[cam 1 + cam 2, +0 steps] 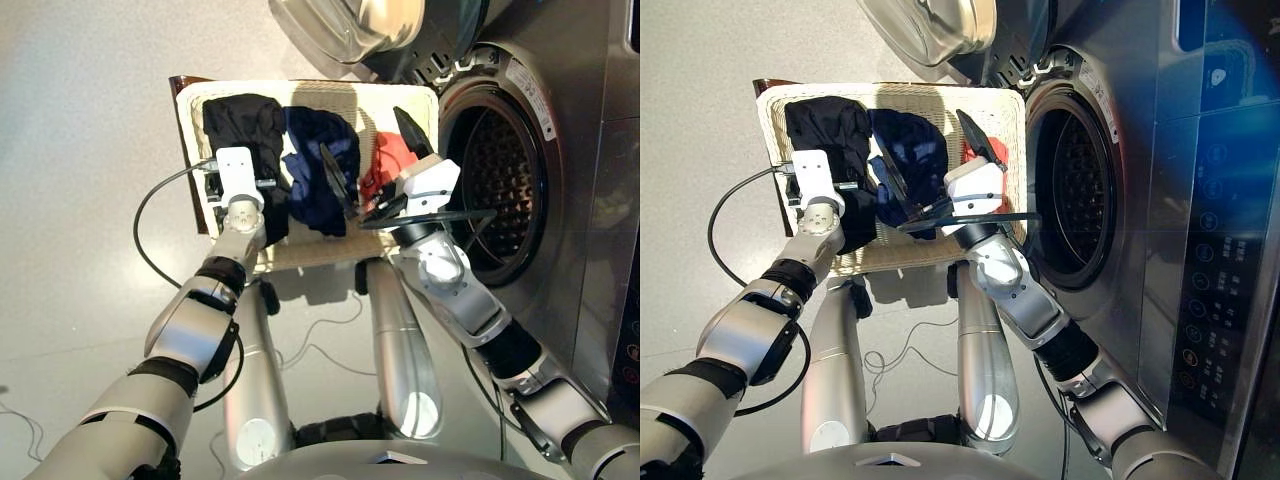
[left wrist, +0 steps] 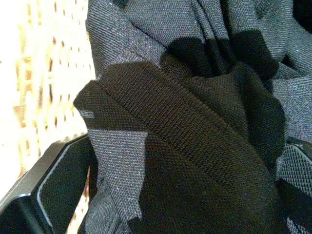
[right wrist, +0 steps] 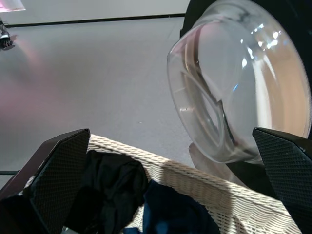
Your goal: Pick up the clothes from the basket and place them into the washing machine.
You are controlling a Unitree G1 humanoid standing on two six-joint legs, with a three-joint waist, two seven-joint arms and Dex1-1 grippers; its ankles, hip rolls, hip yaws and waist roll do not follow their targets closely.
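Note:
The black garment (image 1: 246,122) will come up by itself when I lift it, because it and the navy one meet only (image 1: 286,138) along their edges.
The cream wicker basket (image 1: 305,255) stands on the floor just left of the washing machine (image 1: 560,150), whose drum (image 1: 500,185) is open. In the basket lie the clothes: a black garment (image 1: 240,120), a navy one (image 1: 318,150) and a coral red one (image 1: 383,170). My left gripper (image 2: 192,146) is pushed down into the black garment, open, with the black cloth filling the gap between its fingers (image 2: 53,195). Above the navy and red pieces hovers my right gripper (image 1: 372,158), open and holding nothing.
The machine's round glass door (image 1: 345,25) hangs open above the basket's far edge. A dark control panel (image 1: 1225,260) runs along the machine's right side. Thin black cables (image 1: 145,235) loop over the grey floor beside my left arm.

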